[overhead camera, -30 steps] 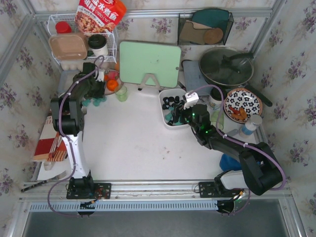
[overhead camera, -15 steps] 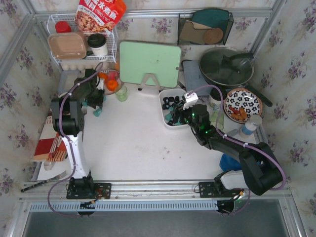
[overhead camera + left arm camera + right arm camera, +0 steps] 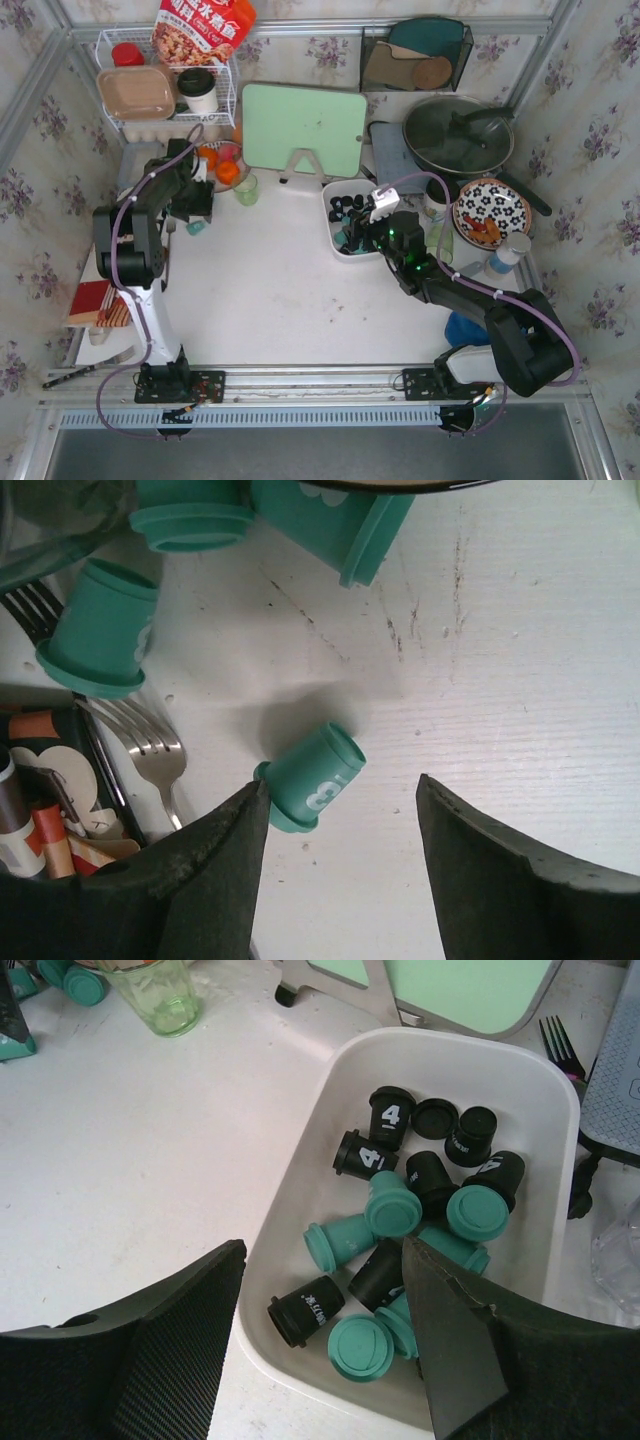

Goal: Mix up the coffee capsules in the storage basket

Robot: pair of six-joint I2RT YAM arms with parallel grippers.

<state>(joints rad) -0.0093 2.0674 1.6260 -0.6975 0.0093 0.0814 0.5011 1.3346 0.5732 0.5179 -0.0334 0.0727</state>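
Note:
I should centre my left gripper over the capsule's body (image 3: pixel 322 769) and close it before passing the capsule to my right gripper, because the teal capsule's rim (image 3: pixel 283 813) lies against one finger.
The white storage basket (image 3: pixel 331 203) sits right of the table's centre and holds several black and teal coffee capsules (image 3: pixel 348 213). In the right wrist view I see its wall (image 3: pixel 300 1175), a black capsule (image 3: pixel 305 1311) and a teal one (image 3: pixel 392 1203). My right gripper (image 3: pixel 325 1295) is open and empty over the basket's near left rim. My left gripper (image 3: pixel 340 805) is open low over the table at the far left. A teal capsule (image 3: pixel 310 777) lies on its side against the left fingertip (image 3: pixel 245 810). More teal capsules (image 3: pixel 100 630) lie just beyond.
A fork (image 3: pixel 140 735) and packets lie left of my left gripper. A green glass (image 3: pixel 246 188), oranges (image 3: pixel 226 172), a green cutting board (image 3: pixel 303 128), a wire rack (image 3: pixel 165 90), a pot (image 3: pixel 458 135) and a patterned bowl (image 3: pixel 491 210) stand along the back and right.
My left arm's elbow has swung to the left and its gripper has shifted slightly among the loose teal capsules. The right arm has not moved.

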